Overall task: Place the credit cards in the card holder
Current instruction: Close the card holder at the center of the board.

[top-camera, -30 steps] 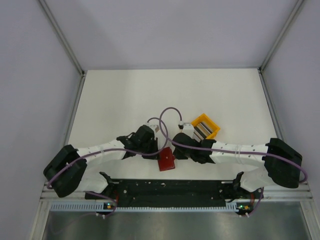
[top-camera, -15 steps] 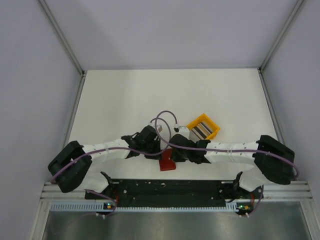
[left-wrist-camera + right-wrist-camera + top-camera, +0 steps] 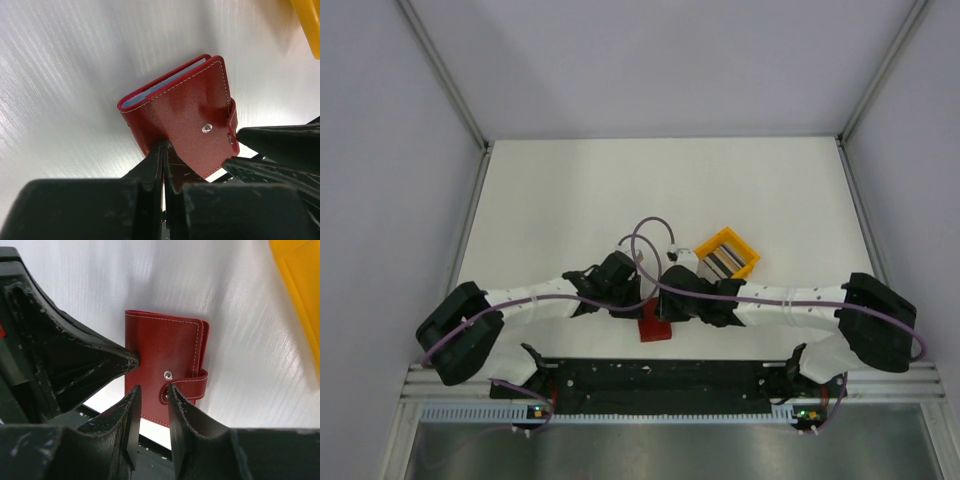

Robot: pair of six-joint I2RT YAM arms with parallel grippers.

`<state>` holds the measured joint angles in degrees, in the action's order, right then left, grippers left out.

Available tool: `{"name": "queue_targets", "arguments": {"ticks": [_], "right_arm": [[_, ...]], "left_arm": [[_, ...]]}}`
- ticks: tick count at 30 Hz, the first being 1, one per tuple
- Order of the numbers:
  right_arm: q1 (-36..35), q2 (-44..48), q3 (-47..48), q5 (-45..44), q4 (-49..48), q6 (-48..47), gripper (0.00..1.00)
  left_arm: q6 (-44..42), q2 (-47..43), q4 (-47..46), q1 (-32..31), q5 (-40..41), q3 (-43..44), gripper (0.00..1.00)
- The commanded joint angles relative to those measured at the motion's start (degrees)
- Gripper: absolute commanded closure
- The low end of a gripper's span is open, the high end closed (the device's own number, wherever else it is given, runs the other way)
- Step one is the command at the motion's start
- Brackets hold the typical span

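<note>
The snap tab's end (image 3: 164, 396) is beside the stud, so the robot should move both grippers back, then press the cover (image 3: 172, 122) with its left gripper and fold the tab again.
The dark red card holder (image 3: 656, 329) lies folded on the white table near the front edge. In the left wrist view the card holder (image 3: 185, 110) shows a light blue card edge (image 3: 159, 88) between its covers. Its snap tab (image 3: 187, 386) hangs loose beside the stud. My left gripper (image 3: 165, 146) is shut, its tips pressing on the holder's cover. My right gripper (image 3: 152, 390) is slightly open above the holder, one fingertip (image 3: 172, 388) at the tab. Grey cards (image 3: 723, 262) stand in the yellow bin (image 3: 729, 240).
The yellow bin stands just right of and behind the holder, and shows at the edge of the left wrist view (image 3: 307, 25) and the right wrist view (image 3: 300, 300). The black base rail (image 3: 660, 375) runs close in front of the holder. Purple cables (image 3: 650, 240) loop over both wrists.
Both grippers have closed in over the card holder from either side. The holder is now partly covered by them in the top view and sits about as far from the front edge as before.
</note>
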<state>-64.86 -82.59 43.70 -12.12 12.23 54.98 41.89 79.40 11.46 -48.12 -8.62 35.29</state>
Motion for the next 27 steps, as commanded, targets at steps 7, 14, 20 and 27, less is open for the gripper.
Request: {"name": "queue_targets", "arguments": {"ticks": [7, 14, 20, 27], "right_arm": [[-0.97, 7.08, -0.99, -2.73, 1.74, 0.04, 0.72], [0.08, 14.19, -4.06, -5.55, 3.15, -0.75, 0.93], [4.65, 19.03, -8.98, -0.55, 1.66, -8.64, 1.00], [7.28, 27.46, -15.13, -0.72, -1.41, -13.58, 1.00]], "left_arm": [[1.26, -2.14, -1.53, -0.31, 2.21, -1.19, 1.00], [-0.14, -4.77, -1.44, -0.31, 1.07, -0.49, 0.94], [-1.72, -9.42, -1.36, -0.31, 0.98, -1.18, 0.82], [-0.32, -15.23, -0.30, -0.31, 5.45, -3.82, 0.43]]}}
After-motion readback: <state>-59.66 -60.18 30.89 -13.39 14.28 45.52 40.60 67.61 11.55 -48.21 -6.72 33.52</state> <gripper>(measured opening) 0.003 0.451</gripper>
